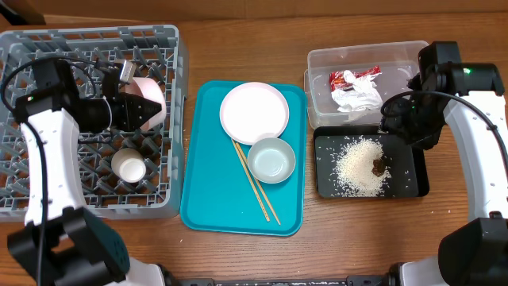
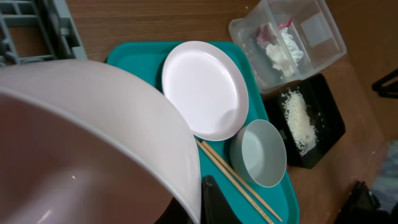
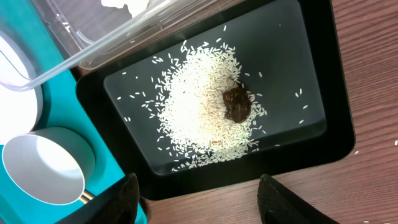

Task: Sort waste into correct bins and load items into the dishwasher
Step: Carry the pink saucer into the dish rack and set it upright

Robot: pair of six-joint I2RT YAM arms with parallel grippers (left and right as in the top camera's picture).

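My left gripper should go on lowering the pink saucer (image 1: 156, 97) until the rack's pegs (image 1: 151, 141) hold it, then let go, as the saucer is tilted over the grey rack and clear of the white cup.
My left gripper (image 1: 131, 111) is shut on the rim of the pink saucer (image 1: 151, 99), holding it tilted over the grey dishwasher rack (image 1: 171, 48). The saucer (image 2: 93, 143) fills the lower left of the left wrist view. A small white cup (image 1: 128, 165) stands in the rack. The white plate (image 1: 254, 111), pale bowl (image 1: 271, 159) and two chopsticks (image 1: 255, 184) lie on the teal tray (image 1: 206, 206). My right gripper (image 3: 199, 205) hangs open and empty over the black tray's (image 3: 323, 149) edge, beside the rice (image 3: 199, 112) and brown scrap (image 3: 236, 104).
The clear tub (image 1: 317, 63) behind the black tray holds the red wrapper (image 1: 353, 77) and crumpled napkin (image 1: 357, 97). Bare wooden table (image 1: 238, 40) lies behind the teal tray and in front of the bins.
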